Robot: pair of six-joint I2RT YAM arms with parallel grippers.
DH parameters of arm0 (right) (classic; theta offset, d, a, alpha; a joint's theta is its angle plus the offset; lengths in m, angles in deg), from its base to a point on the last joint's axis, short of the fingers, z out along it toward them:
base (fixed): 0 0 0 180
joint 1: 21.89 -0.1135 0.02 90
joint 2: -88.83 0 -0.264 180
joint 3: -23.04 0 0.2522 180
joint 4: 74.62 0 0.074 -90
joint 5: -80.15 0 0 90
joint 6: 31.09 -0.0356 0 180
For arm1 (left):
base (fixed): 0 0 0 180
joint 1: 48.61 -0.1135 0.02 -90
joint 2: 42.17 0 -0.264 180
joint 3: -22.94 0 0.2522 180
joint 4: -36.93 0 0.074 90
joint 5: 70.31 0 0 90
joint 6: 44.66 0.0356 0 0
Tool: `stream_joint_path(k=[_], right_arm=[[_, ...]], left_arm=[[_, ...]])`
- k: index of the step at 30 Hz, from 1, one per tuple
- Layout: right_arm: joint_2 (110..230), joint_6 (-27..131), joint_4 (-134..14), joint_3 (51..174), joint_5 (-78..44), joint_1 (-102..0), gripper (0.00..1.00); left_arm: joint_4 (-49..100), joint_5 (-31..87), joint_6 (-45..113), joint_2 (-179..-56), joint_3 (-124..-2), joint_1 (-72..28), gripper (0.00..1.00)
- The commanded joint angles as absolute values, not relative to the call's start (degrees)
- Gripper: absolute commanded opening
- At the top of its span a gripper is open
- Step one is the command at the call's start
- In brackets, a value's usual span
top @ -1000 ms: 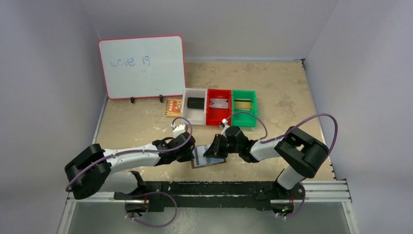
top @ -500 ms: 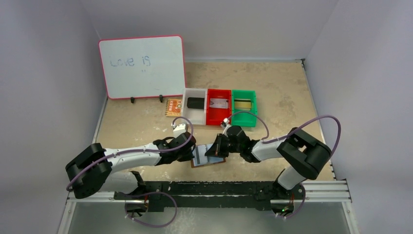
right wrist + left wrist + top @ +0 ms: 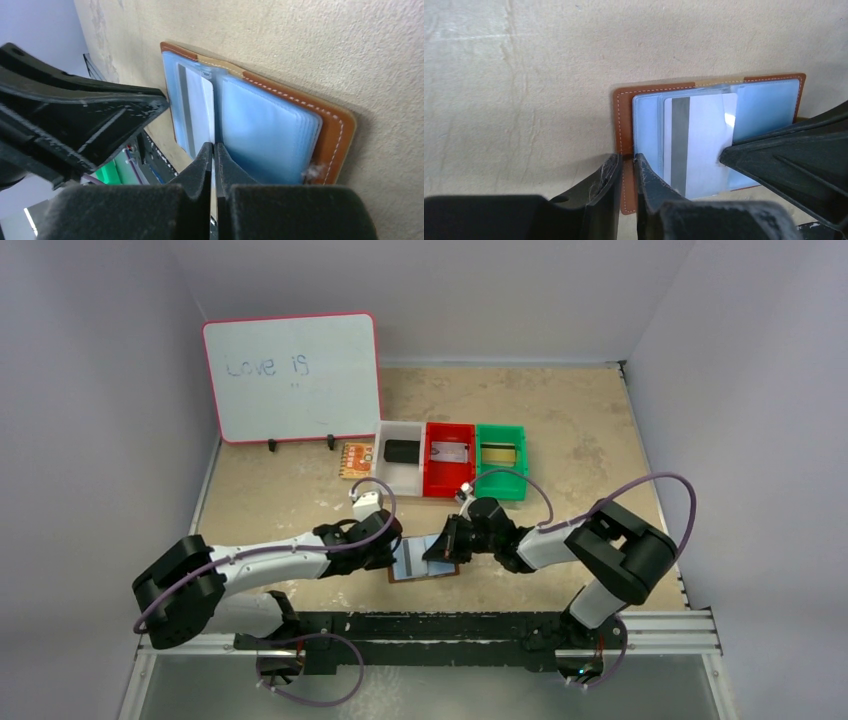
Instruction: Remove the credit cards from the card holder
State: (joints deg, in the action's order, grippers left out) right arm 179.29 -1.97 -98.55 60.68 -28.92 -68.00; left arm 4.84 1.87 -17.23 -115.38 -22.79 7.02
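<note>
Next, I press the blue panel closer in with my left gripper (image 3: 648,135) while my right gripper pulls the card, because my left gripper is on the brown edge (image 3: 625,135), away from the card.
The brown card holder (image 3: 418,568) lies open on the table between the arms, its pale blue pocket panels up. My left gripper (image 3: 392,558) is slightly open at the holder's brown left edge (image 3: 624,105), as the left wrist view (image 3: 626,161) shows. A white credit card (image 3: 704,145) with a grey stripe sticks partly out of a pocket. My right gripper (image 3: 438,548) is shut on that card's edge, seen in the right wrist view (image 3: 214,146) next to the card (image 3: 199,107) and the holder (image 3: 335,135).
A white bin (image 3: 400,472), a red bin (image 3: 449,478) and a green bin (image 3: 500,480) stand in a row behind the grippers, each with something flat inside. An orange-yellow patterned card (image 3: 356,459) lies left of them. A whiteboard (image 3: 292,375) stands at the back left.
The holder and my left gripper have shifted slightly to the left. My right gripper has closed on the card and edged slightly right.
</note>
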Motion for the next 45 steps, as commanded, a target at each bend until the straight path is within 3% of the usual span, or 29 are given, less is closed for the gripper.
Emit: stream_joint_path(k=[1,8,15,31,43,45], right_arm=[[182.6,-1.9,-101.0,61.0,-31.4,-67.8,0.00],[183.7,-2.6,-100.0,61.1,-30.3,-67.8,0.00],[182.7,-2.4,-97.1,61.4,-28.8,-67.8,0.00],[178.4,-1.2,-93.5,61.8,-27.2,-67.3,0.02],[175.6,-2.7,-94.2,59.3,-26.6,-66.3,0.03],[175.7,-2.6,-94.8,59.3,-26.9,-66.3,0.07]], left_arm=[[1.4,-2.0,-16.5,-111.2,-26.6,7.1,0.18],[10.4,2.7,-18.7,-111.8,-27.7,7.1,0.21],[13.0,5.1,-21.1,-116.4,-24.4,7.1,0.11],[5.1,2.6,-17.5,-119.9,-19.2,7.1,0.00],[6.4,3.0,-17.5,-120.9,-18.8,7.1,0.00],[6.5,3.2,-17.2,-120.7,-18.8,7.1,0.00]])
